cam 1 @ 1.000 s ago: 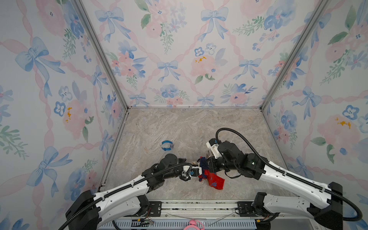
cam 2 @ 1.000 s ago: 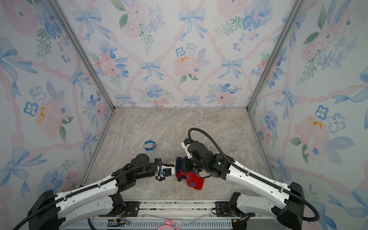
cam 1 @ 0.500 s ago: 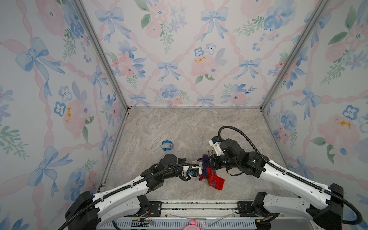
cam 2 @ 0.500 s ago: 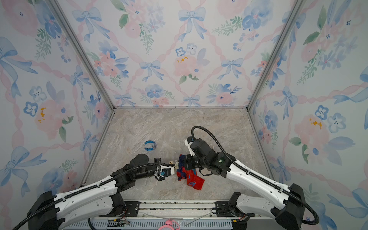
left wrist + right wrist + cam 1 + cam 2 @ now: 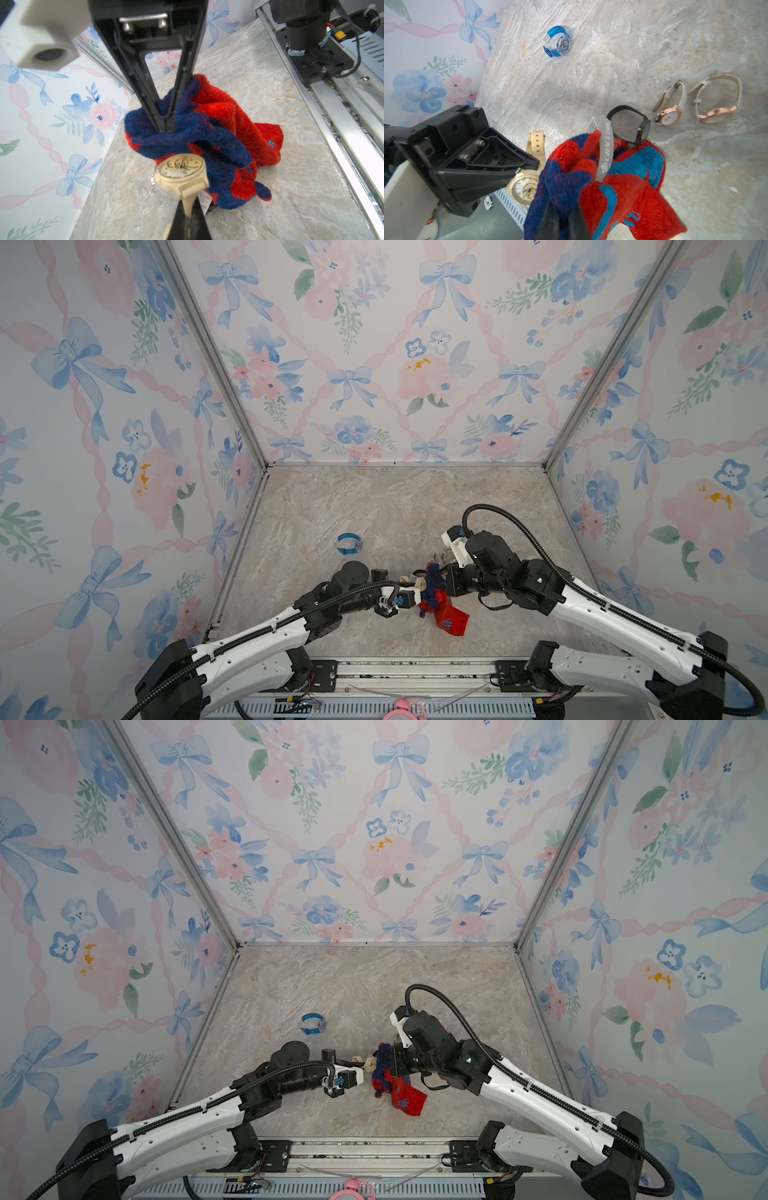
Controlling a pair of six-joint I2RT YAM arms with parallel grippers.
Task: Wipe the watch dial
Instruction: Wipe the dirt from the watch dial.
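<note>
My right gripper needs to sweep the cloth back across the dial [image 5: 525, 188], because dark marks [image 5: 183, 164] show on the cream watch's dial and the cloth covers only its edge.
A cream watch [image 5: 181, 166] with a pale round dial hangs above the table, and my left gripper [image 5: 188, 216] is shut on its strap. A red and blue fluffy cloth [image 5: 228, 116] is bunched right beside the dial, and my right gripper [image 5: 563, 214] is shut on the cloth's blue part. In the right wrist view the cloth [image 5: 623, 187] covers one edge of the dial [image 5: 524, 188]. In the left wrist view most of the dial shows. In both top views the two grippers meet near the table's front middle, with the watch [image 5: 419, 584] and the cloth [image 5: 444, 612] between them.
A blue watch [image 5: 559, 42] lies on the marble table, behind the arms [image 5: 348, 543]. A black watch [image 5: 633, 122] lies just behind the cloth. Two rose-gold watches [image 5: 669, 115] [image 5: 716, 116] sit to its right. A metal rail [image 5: 342, 133] runs along the front edge.
My right gripper has shifted slightly right and back with the cloth beside the watch. The left arm has stayed put with the watch.
</note>
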